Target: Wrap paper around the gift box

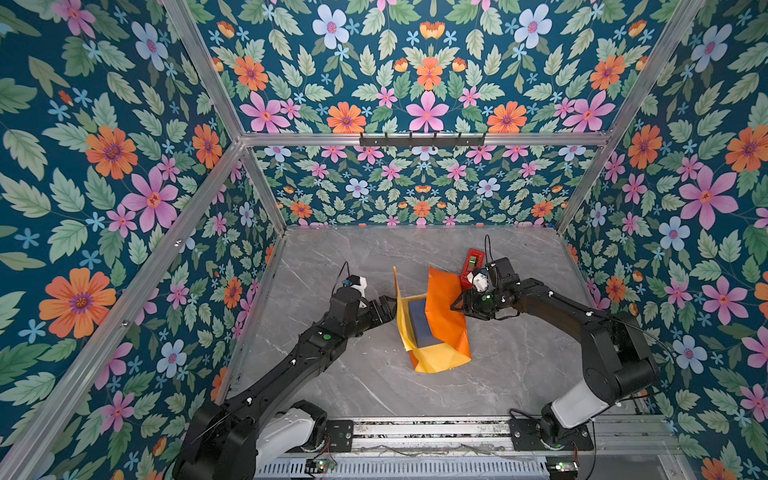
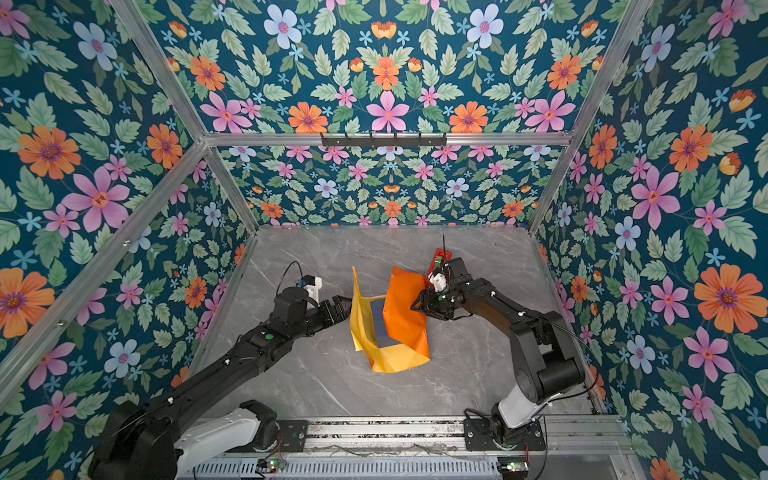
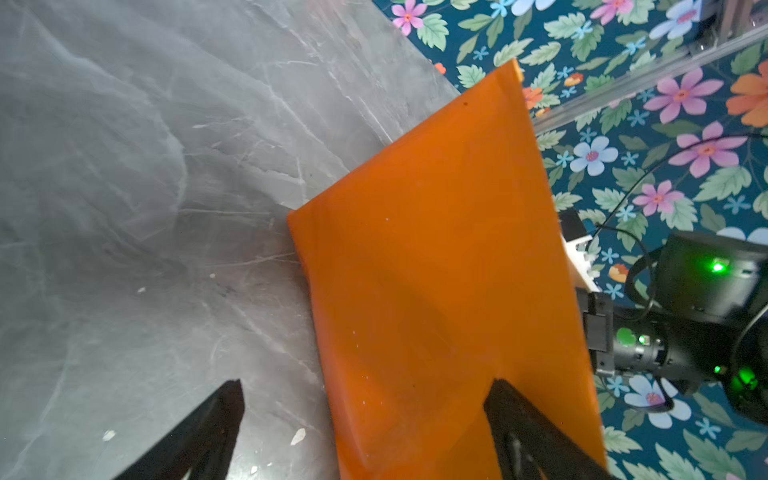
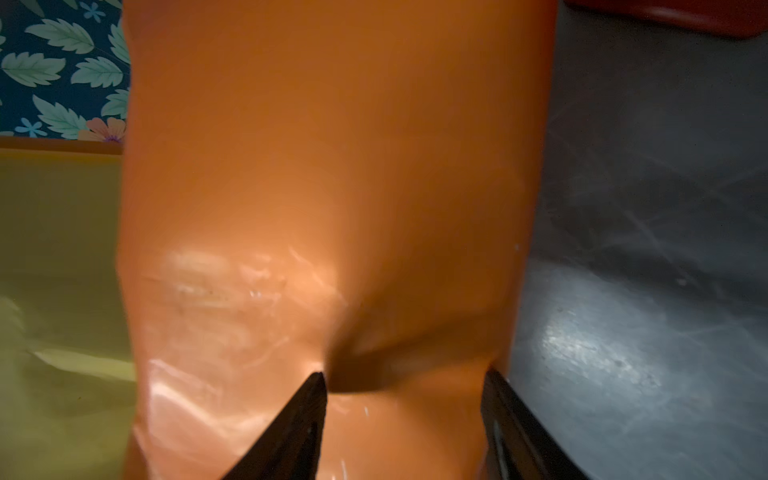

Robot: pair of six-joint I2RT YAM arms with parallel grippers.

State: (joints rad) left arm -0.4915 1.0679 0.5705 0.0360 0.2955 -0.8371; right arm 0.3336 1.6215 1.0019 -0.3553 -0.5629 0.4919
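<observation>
I should leave the yellow flap, my left gripper first pulling down the orange flap's edge [image 1: 428, 297], with the orange flap leaning [image 1: 445, 307], still raised, over the gift box.
The navy-blue gift box [image 1: 422, 326] [image 2: 380, 326] lies on the paper [image 1: 446, 320] [image 2: 405, 320] in both top views. It shows only as a strip between two raised flaps. The left flap stands up with its yellow face toward the box. The glossy orange right flap leans over the box. My left gripper [image 1: 392, 307] [image 2: 347, 305] [image 3: 365, 388] is wide open at the left flap's outer face [image 3: 436, 270], which lies partly between the fingers. My right gripper [image 1: 457, 305] [image 2: 415, 305] [image 4: 405, 376] is open against the dented right flap [image 4: 332, 187].
A red tape dispenser [image 1: 471, 266] [image 2: 438, 262] stands just behind the right wrist; its edge [image 4: 665, 16] shows in the right wrist view. The grey marble table [image 1: 374, 386] is walled by floral panels. The right arm [image 3: 685, 332] shows beyond the paper.
</observation>
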